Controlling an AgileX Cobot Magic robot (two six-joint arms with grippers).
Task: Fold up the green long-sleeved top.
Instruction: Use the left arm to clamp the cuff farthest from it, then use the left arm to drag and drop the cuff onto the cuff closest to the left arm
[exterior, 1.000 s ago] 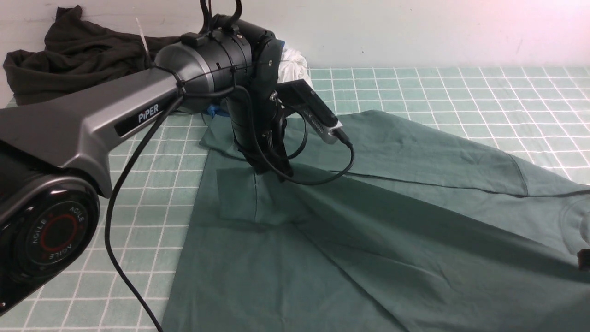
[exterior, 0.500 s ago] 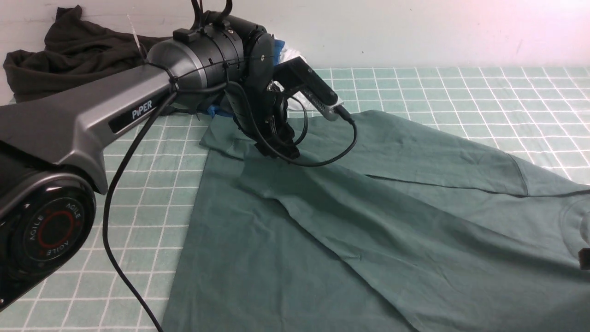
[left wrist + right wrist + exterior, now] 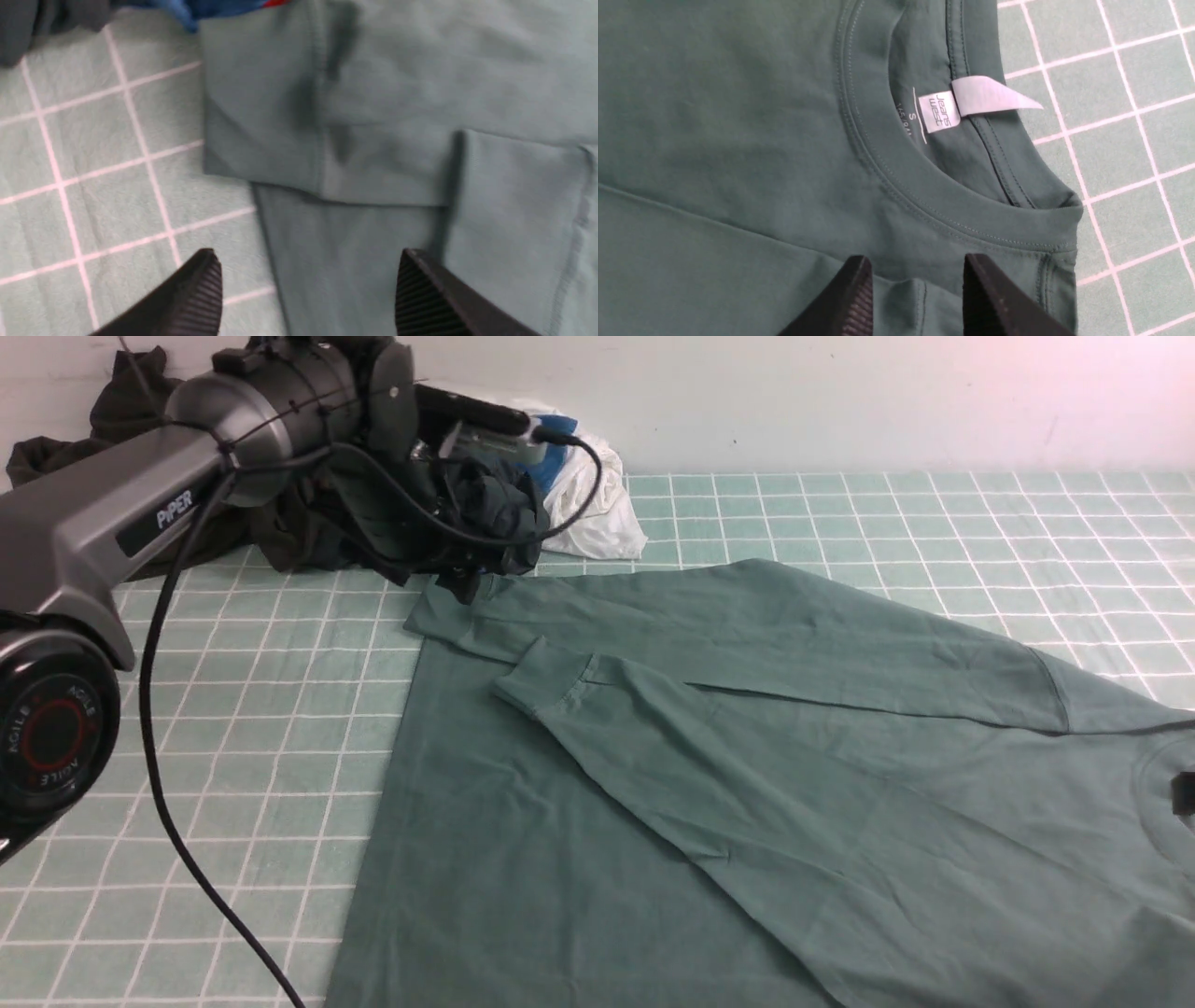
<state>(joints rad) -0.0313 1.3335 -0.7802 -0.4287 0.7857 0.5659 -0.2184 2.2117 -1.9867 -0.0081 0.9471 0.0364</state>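
Observation:
My gripper will pull the far sleeve (image 3: pixel 627 610), which lies loose over the body's edge (image 3: pixel 423 656), so the sleeve will go across the folded sleeve and leave the body flat.
The green long-sleeved top (image 3: pixel 747 784) lies spread flat on the checked table cover. One sleeve is folded diagonally over the body, its cuff (image 3: pixel 546 677) near the far left corner. The other cuff (image 3: pixel 443 616) lies just behind it. My left gripper (image 3: pixel 306 268) hangs open above the top's edge near both cuffs, with nothing between its fingers. My right gripper (image 3: pixel 917 273) is open over the shoulder beside the ribbed collar (image 3: pixel 896 177). A small ridge of fabric lies loose between its fingers. A white label (image 3: pixel 941 112) shows inside the neck.
A very dark garment (image 3: pixel 131 420) is heaped at the back left against the wall. A dark teal-grey garment (image 3: pixel 495 513) and a white and blue cloth (image 3: pixel 593 495) lie behind the left arm (image 3: pixel 112 523). Bare checked table cover (image 3: pixel 887 513) shows at the back right.
My left gripper has let go of the sleeve cuff, opened, and risen back toward the far left. The sleeve now lies flat across the body.

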